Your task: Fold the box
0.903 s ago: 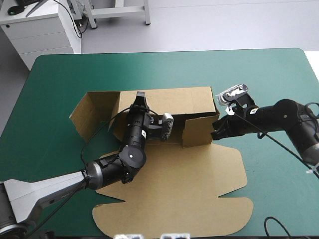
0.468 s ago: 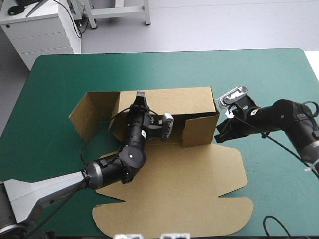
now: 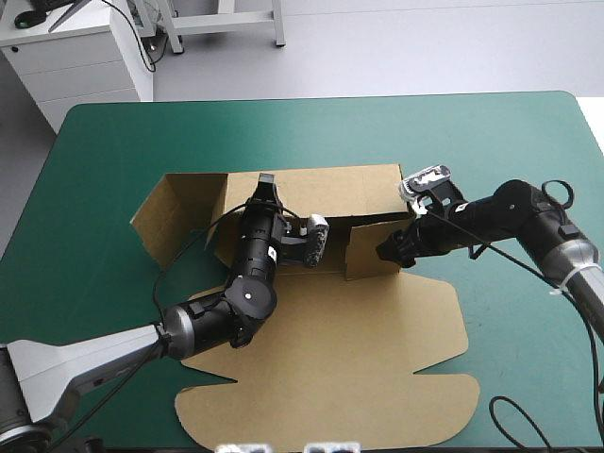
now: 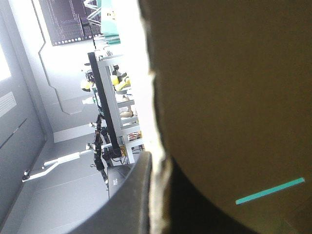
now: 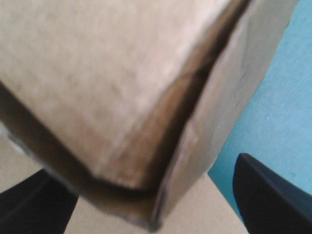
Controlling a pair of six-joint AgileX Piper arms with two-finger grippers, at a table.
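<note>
My gripper is about to pull the brown box's short side, and the lid panel will drag along because it joins the box along its front edge.
The brown box sits mid-table with its back wall and a short front-right wall raised, and its lid panel lying flat toward the near edge. My left gripper is shut on the top edge of a raised wall near the box's left end; in the left wrist view the board edge runs between its fingers. My right gripper stands open at the box's right front corner. In the right wrist view that corner lies between the spread fingers.
A side flap of the box splays out flat toward the table's left. The teal-green cover lies bare to the right of and beyond the box. A white cabinet stands past the far left corner.
My right gripper has opened from shut. It drew back slightly just before, then moved left onto the box's right front corner. The left arm and the box have not moved.
</note>
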